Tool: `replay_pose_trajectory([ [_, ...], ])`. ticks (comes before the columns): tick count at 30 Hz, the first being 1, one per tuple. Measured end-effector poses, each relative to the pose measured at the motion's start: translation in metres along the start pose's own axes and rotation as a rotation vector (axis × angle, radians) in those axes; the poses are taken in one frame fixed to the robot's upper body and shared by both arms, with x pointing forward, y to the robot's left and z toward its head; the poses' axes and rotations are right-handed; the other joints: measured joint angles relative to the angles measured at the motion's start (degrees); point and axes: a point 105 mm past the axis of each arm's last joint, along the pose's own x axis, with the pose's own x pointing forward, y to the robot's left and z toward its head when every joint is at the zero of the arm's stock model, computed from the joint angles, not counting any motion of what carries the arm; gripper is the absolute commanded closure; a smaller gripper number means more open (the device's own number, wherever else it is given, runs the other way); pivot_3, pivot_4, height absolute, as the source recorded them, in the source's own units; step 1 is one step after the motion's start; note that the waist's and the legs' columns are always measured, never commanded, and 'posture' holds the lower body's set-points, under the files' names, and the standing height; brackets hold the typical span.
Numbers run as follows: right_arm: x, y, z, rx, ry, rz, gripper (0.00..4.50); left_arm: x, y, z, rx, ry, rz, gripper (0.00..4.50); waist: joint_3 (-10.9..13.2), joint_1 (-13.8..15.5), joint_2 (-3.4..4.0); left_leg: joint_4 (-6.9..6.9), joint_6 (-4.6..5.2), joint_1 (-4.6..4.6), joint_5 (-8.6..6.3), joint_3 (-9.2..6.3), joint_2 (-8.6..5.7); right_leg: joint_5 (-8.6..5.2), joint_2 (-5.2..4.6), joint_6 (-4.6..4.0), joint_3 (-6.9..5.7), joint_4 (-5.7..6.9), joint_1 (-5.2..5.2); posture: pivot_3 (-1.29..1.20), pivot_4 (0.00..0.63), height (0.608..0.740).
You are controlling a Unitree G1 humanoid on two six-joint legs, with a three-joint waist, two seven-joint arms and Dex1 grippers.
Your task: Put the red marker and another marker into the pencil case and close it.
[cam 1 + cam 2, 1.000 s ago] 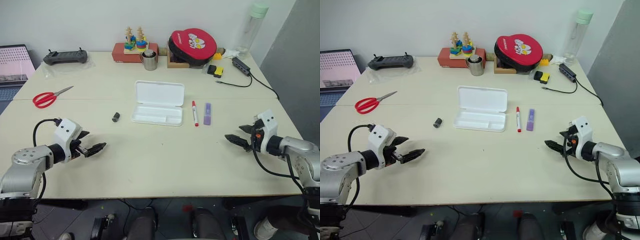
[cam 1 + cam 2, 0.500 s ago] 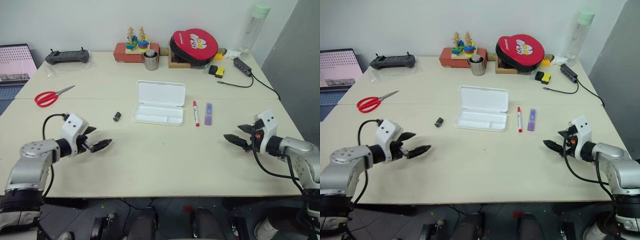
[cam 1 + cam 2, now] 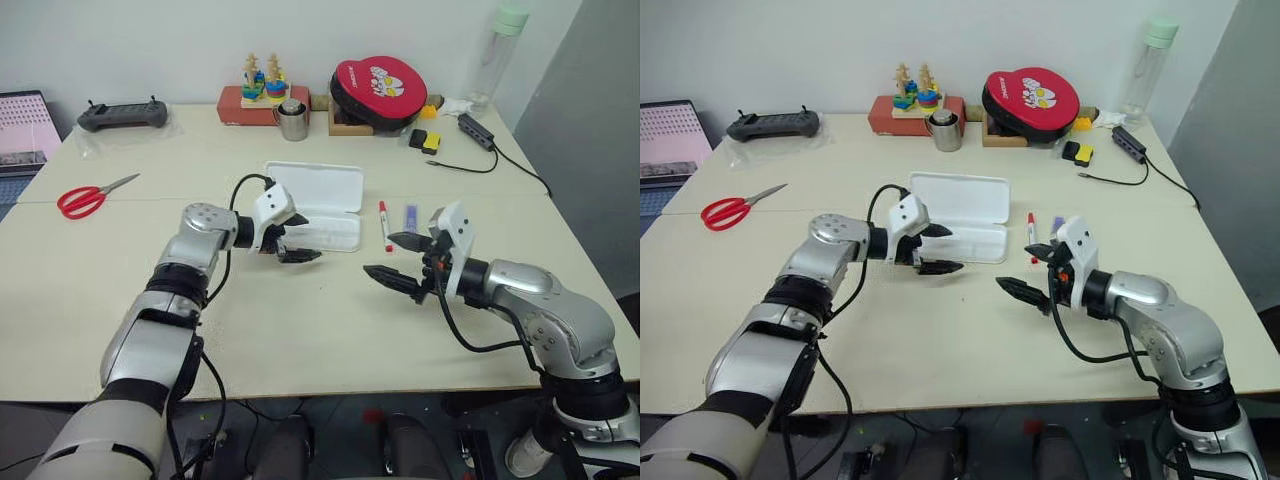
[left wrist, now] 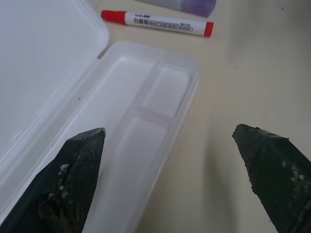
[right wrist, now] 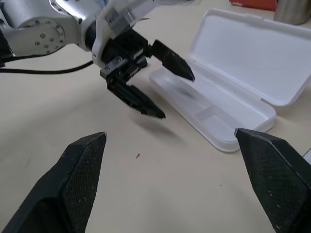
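Note:
The pencil case is close beside the red marker. My left gripper should pull the tray's front edge (image 3: 336, 250) closer before my right gripper takes the red marker.
The white pencil case (image 3: 312, 186) lies open mid-table, its lid tilted up behind the empty tray (image 4: 146, 111). To its right lie the red marker (image 3: 384, 222) and, beyond that, the purple marker (image 3: 409, 217), side by side on the table. My left gripper (image 3: 308, 246) hovers open over the tray's front edge, holding nothing. My right gripper (image 3: 378, 254) is open and empty just in front of the red marker, pointing left toward the other gripper. The right wrist view shows the left gripper (image 5: 177, 97) beside the case (image 5: 243, 58). The left wrist view shows the red marker (image 4: 158, 23) past the tray.
Red scissors (image 3: 85, 198) lie at the left. Along the back edge are a black controller (image 3: 122, 115), a wooden stacking toy (image 3: 258, 85), a metal cup (image 3: 292, 122), a red round case (image 3: 382, 80), a bottle (image 3: 492, 55) and a cabled hub (image 3: 470, 130).
Both arms have swung in from the table's sides toward the middle. The left gripper now sits at the case's tray and the right gripper near the markers. Both stay open.

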Motion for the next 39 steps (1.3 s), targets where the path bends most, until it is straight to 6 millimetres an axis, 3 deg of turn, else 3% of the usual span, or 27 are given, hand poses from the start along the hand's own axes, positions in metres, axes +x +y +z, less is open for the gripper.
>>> replay_pose_trajectory([
  [3,0.001,0.000,0.003,-0.008,-0.010,-0.028,0.06,0.004,0.001,-0.009,0.001,0.065,-0.002,0.00,0.0,0.1,0.00,0.00,0.00,0.00,0.00,-0.04,0.00,0.00,0.01,0.00,-0.04,0.06,0.00,0.00,0.150,0.740],
  [8,0.000,0.002,0.006,-0.022,-0.020,-0.064,0.00,0.011,0.001,-0.020,0.006,0.131,0.007,1.13,0.0,0.2,-0.01,0.04,0.01,0.00,0.01,-0.04,0.00,0.00,0.01,0.01,-0.03,0.07,0.02,0.00,0.150,0.740],
  [17,-0.004,-0.003,0.007,-0.011,-0.034,-0.108,0.00,0.018,0.001,-0.018,0.038,0.138,0.021,2.74,0.0,0.2,0.00,0.09,0.14,0.06,0.10,-0.09,0.00,0.03,0.01,0.06,-0.04,0.24,0.04,0.00,0.150,0.740],
  [24,-0.004,-0.002,0.005,-0.005,-0.031,-0.108,0.00,0.017,0.000,-0.016,0.037,0.118,0.010,4.43,0.0,0.2,-0.01,0.09,0.15,0.03,0.10,-0.06,0.00,0.03,0.02,0.06,-0.01,0.19,0.02,0.00,0.150,0.740],
  [30,-0.004,-0.002,0.006,-0.010,-0.040,-0.105,0.00,0.015,-0.005,-0.011,0.052,0.055,-0.035,4.47,0.0,0.2,-0.01,0.09,0.15,0.04,0.10,-0.06,0.00,0.03,0.02,0.05,-0.01,0.20,0.02,0.00,0.150,0.740],
  [35,-0.004,-0.002,0.007,-0.012,-0.044,-0.102,0.00,0.009,-0.027,-0.015,0.105,0.009,-0.169,4.47,0.0,0.0,0.00,0.09,0.14,0.04,0.10,-0.06,0.04,0.04,0.05,0.04,0.02,0.20,0.00,0.00,0.150,0.740],
  [39,-0.005,-0.001,0.006,-0.011,-0.042,-0.098,0.00,-0.008,-0.043,-0.027,0.149,0.038,-0.241,4.47,0.0,-0.1,0.01,0.08,0.14,0.07,0.10,-0.07,0.10,0.05,0.11,0.01,0.05,0.20,0.00,0.00,0.150,0.740],
])
